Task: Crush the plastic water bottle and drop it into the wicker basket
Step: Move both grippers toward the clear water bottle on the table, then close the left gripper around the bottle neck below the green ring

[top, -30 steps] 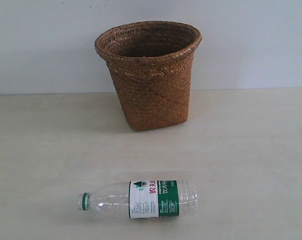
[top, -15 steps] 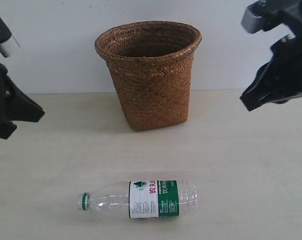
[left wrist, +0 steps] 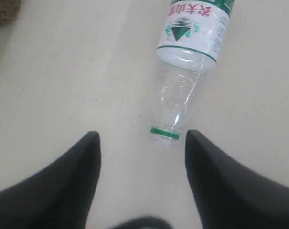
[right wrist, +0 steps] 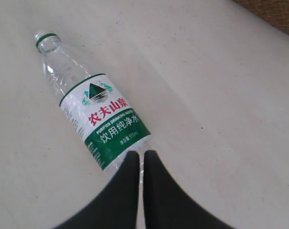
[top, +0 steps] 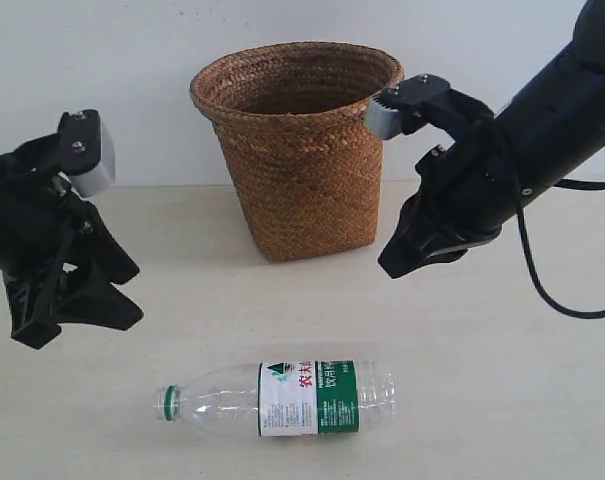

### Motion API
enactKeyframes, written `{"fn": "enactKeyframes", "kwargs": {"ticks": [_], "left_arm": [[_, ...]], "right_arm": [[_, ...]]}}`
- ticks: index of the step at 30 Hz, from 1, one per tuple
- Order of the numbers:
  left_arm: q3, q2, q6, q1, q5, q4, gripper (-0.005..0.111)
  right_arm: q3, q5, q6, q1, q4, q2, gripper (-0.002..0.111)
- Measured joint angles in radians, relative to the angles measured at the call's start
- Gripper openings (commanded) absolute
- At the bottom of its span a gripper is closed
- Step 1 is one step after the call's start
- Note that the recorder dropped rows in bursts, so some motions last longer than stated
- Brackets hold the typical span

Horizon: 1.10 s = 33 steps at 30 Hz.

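My left gripper should go on moving down until its open fingers straddle the neck [top: 184, 402] by the green cap ring, since the bottle's cap end [top: 168, 403] points at them.
The plastic water bottle [top: 282, 398] lies on its side near the table's front edge, uncrushed, with its green cap ring [top: 168, 402] pointing left. The wicker basket [top: 297, 150] stands upright behind it. My left gripper [top: 77, 325] hangs open to the left of and above the cap end. In the left wrist view the left gripper [left wrist: 142, 138] has wide-apart fingers, and the bottle [left wrist: 192, 43] lies just beyond them, untouched. My right gripper [top: 392, 265] hovers above and to the right of the bottle. The right gripper [right wrist: 141, 155] is shut on nothing, over the bottle's [right wrist: 96, 105] base end.
The pale wooden table [top: 502, 380] meets a plain white wall behind the basket. A black cable [top: 542, 290] loops down from the right arm. A bit of the basket shows at the edge of each wrist view: the basket [left wrist: 3, 9] and the basket [right wrist: 273, 12].
Both arms came into view from the sides, then moved inward and down toward the bottle. The bottle and basket have not moved.
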Motion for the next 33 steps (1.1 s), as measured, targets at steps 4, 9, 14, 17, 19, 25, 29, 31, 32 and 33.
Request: {"fn": "enactKeyframes", "kwargs": {"ticks": [4, 9, 14, 17, 19, 25, 29, 31, 32, 33], "left_arm": [[0.021, 0.048, 0.179, -0.030, 0.035, 0.002, 0.052], [0.036, 0.155, 0.291, -0.034, 0.066, 0.007, 0.053], [0.036, 0.234, 0.308, -0.034, 0.048, -0.008, 0.070], [0.036, 0.254, 0.308, -0.046, 0.007, -0.031, 0.070], [0.036, 0.266, 0.308, -0.067, -0.017, -0.031, 0.070], [0.036, 0.307, 0.308, -0.110, -0.069, -0.033, 0.070], [0.036, 0.339, 0.308, -0.115, -0.095, -0.026, 0.070], [0.036, 0.351, 0.308, -0.115, -0.113, -0.026, 0.068], [0.036, 0.355, 0.308, -0.115, -0.120, -0.026, 0.067], [0.036, 0.361, 0.308, -0.115, -0.123, -0.026, 0.066]], "right_arm": [[-0.006, 0.011, -0.068, 0.000, 0.062, 0.054, 0.000], [-0.006, 0.015, -0.090, 0.001, 0.095, 0.099, 0.000], [-0.006, 0.011, -0.096, 0.033, 0.103, 0.115, 0.000], [-0.006, 0.009, -0.102, 0.049, 0.103, 0.115, 0.000], [-0.006, 0.009, -0.102, 0.051, 0.103, 0.115, 0.000], [-0.006, 0.009, -0.102, 0.051, 0.103, 0.115, 0.000], [-0.006, 0.009, -0.102, 0.051, 0.103, 0.115, 0.000], [-0.006, 0.009, -0.104, 0.051, 0.103, 0.115, 0.000], [-0.006, 0.009, -0.104, 0.051, 0.103, 0.115, 0.000], [-0.006, 0.007, -0.104, 0.051, 0.103, 0.115, 0.000]]}}
